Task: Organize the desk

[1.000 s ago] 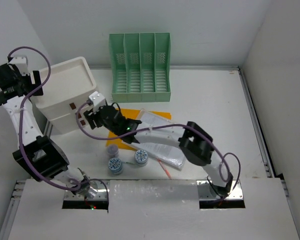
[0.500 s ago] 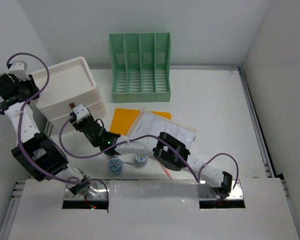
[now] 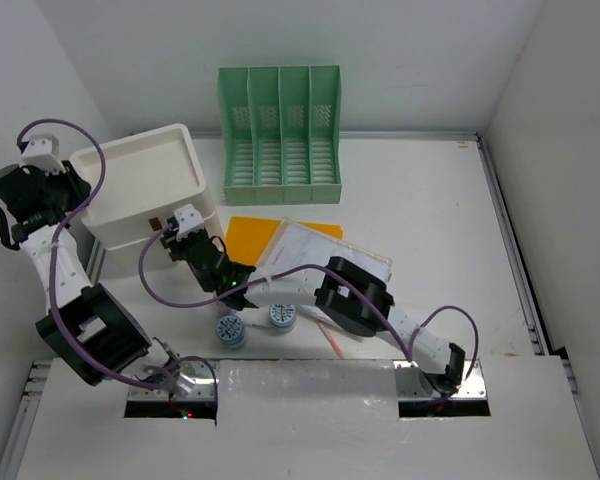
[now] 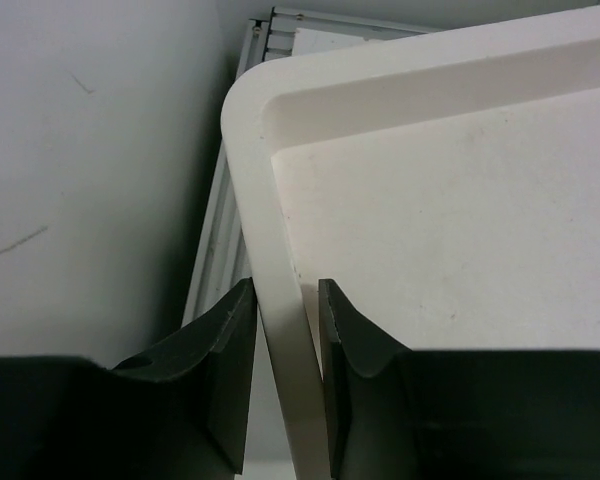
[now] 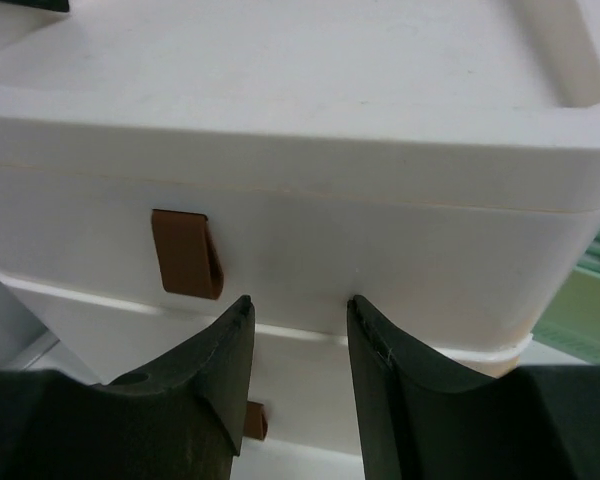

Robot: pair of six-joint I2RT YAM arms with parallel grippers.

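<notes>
My right gripper should move back and line up its open fingers around the brown tab (image 5: pixel 186 254), because they face the upper drawer's plain front (image 5: pixel 298 262) beside that tab.
The desk (image 3: pixel 430 200) is a white tabletop with metal rails. A white drawer box (image 3: pixel 145 195) stands at its back left. My left gripper (image 3: pixel 72 192) is shut on the left rim of the box's top tray (image 4: pixel 280 250), one finger on each side of the rim (image 4: pixel 285 300). My right gripper (image 3: pixel 177 232) is at the box's front (image 5: pixel 300 230). Its fingertips (image 5: pixel 238 320) reach the seam between the two drawers, just right of a brown handle tab (image 5: pixel 185 253), with nothing between them.
A green file holder (image 3: pixel 280 135) stands at the back centre. An orange sheet (image 3: pixel 252 238) and white papers (image 3: pixel 330 255) lie mid-desk. Two patterned tape rolls (image 3: pixel 230 330) (image 3: pixel 282 316) and a red pen (image 3: pixel 332 340) lie near the front edge. A wall runs close on the left.
My left gripper has closed on the tray rim. The right arm came down a little at the box front. The box has shifted and turned slightly to the right.
</notes>
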